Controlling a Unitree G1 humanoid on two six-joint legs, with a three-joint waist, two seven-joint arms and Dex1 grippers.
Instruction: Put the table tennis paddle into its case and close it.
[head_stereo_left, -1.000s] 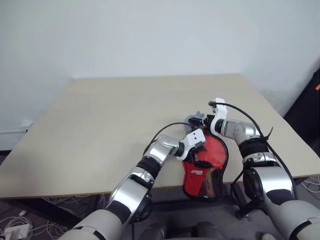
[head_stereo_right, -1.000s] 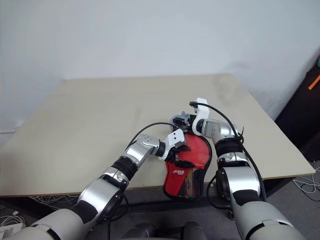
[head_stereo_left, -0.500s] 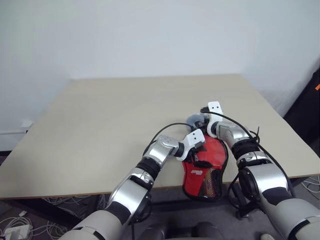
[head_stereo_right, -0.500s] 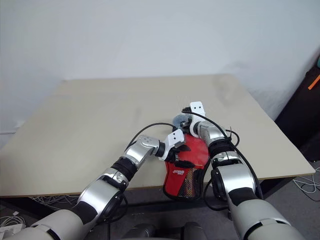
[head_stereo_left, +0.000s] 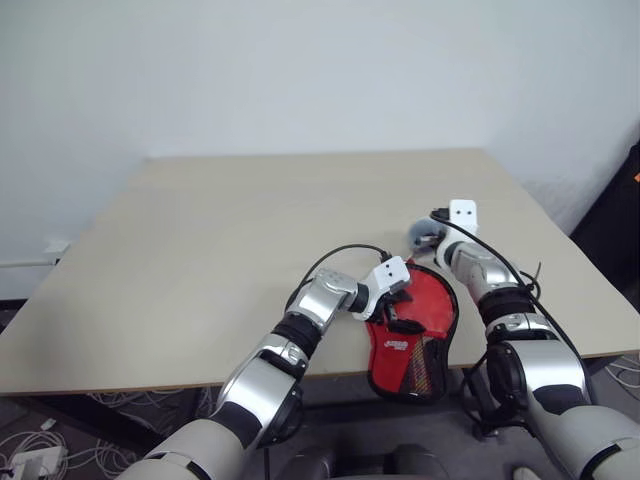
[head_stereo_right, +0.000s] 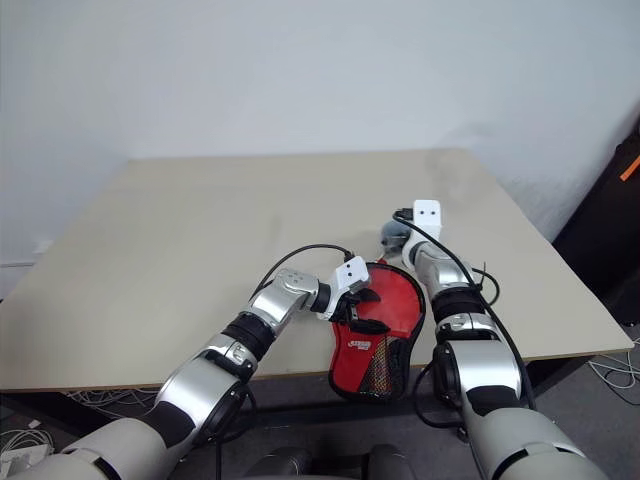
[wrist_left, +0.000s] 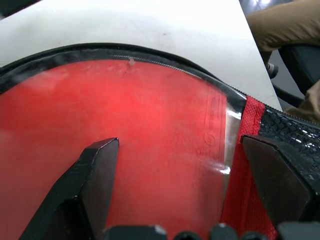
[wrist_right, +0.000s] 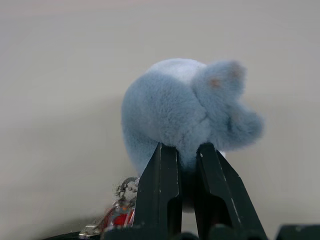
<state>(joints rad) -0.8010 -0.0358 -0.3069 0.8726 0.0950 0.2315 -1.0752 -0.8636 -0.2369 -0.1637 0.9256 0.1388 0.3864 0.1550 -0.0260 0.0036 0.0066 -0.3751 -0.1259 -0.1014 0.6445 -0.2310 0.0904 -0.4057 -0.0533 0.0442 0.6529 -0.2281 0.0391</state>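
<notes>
My right gripper's arm lies along the case's edge (head_stereo_left: 457, 310) ahead of the zip, so next I draw the charm (head_stereo_left: 423, 234) round and retake it from beside the case.
The red paddle-shaped case (head_stereo_left: 412, 335) lies at the table's near edge, its black mesh end hanging over the rim. Through its clear panel (wrist_left: 150, 130) shows the red face of the table tennis paddle (wrist_left: 70, 115). My left gripper (head_stereo_left: 397, 312) is open, its fingers (wrist_left: 95, 175) spread above the panel. At the case's far end, my right gripper (wrist_right: 187, 155) is shut on the grey-blue fluffy charm (wrist_right: 185, 105), also seen as the charm (head_stereo_right: 393, 233) just beyond the case. A small metal zip pull (wrist_right: 122, 207) hangs below the charm.
The beige table (head_stereo_left: 230, 230) stretches wide to the left and back. Its near edge runs under the case and its right edge lies close beside my right arm. Black cables loop from both wrists.
My right gripper closed on the fluffy charm and swung to the right with it along the case's far edge. The left gripper stayed put on the case.
</notes>
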